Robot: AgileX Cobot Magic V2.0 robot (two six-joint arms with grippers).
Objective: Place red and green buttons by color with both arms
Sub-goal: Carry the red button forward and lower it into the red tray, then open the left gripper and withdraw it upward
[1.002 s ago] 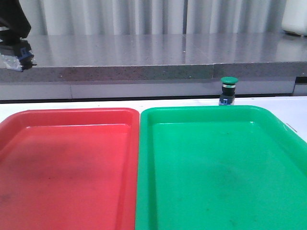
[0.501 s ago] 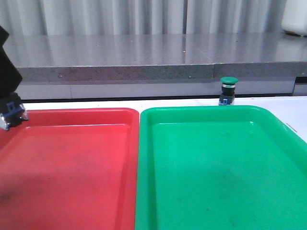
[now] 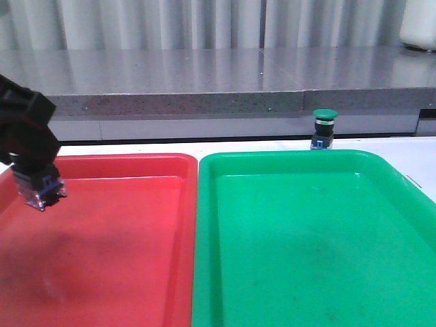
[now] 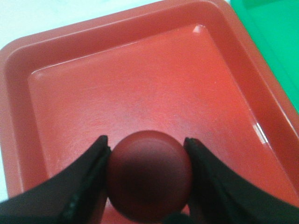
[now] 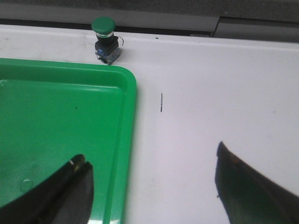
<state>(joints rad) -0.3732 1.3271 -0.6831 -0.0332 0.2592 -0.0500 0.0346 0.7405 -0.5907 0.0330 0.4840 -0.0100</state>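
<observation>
The red button's base (image 3: 42, 189) faces down over the red tray's clear bottom (image 3: 61, 237). I should keep lowering the button with my left gripper and let go once its base stands there.
My left gripper (image 3: 37, 178) is shut on the red button (image 4: 148, 175). It holds the button above the left part of the red tray (image 3: 102, 163). In the front view only the button's blue-clear base (image 3: 42, 192) shows under the black fingers. The green button (image 3: 323, 128) stands upright on the white table just beyond the far rim of the green tray (image 3: 286, 158); it also shows in the right wrist view (image 5: 105, 39). My right gripper (image 5: 150, 161) is open and empty, over the green tray's rim (image 5: 128, 140) and the white table, well short of the green button. It is out of the front view.
The red tray (image 4: 117, 88) and the green tray lie side by side on the white table (image 5: 219, 93). A grey stone ledge (image 3: 204, 75) runs behind the table. A white object (image 3: 419, 24) stands at the back right.
My left gripper has come down and to the right with the red button, from the upper left edge to above the red tray. The green button has not moved.
</observation>
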